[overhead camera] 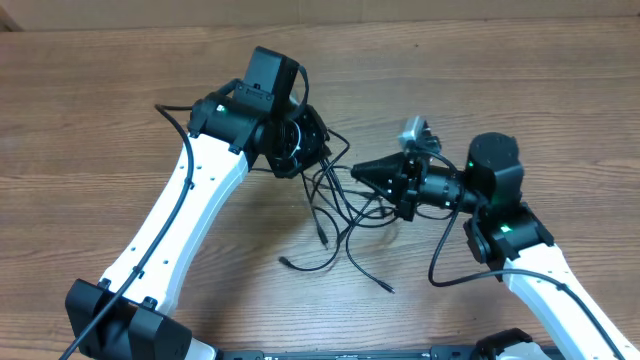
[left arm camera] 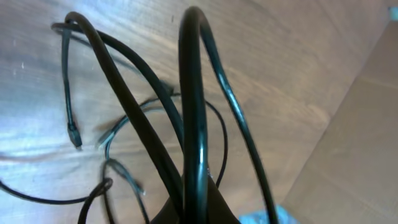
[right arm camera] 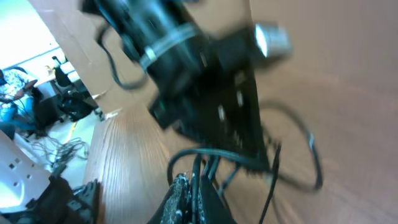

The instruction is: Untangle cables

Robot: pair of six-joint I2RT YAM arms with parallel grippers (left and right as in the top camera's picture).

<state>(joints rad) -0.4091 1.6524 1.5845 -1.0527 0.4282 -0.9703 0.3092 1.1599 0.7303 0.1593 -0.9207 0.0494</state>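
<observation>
My left gripper should put the tangle down and open, and then I should lift a single cable out, because my left gripper is pinching several strands of cable together.
Several thin black cables lie tangled on the wooden table between my two arms, with loose plug ends at the front. My left gripper is shut on the cables at the top of the tangle. In the left wrist view a black loop rises straight out of the closed left gripper, and other cable ends rest on the table. My right gripper points left, shut on a cable strand that shows between its fingers.
A cardboard wall runs along the table's far edge. Bare wood table lies to the left and right of the tangle. The left arm's black wrist sits very close in front of the right gripper.
</observation>
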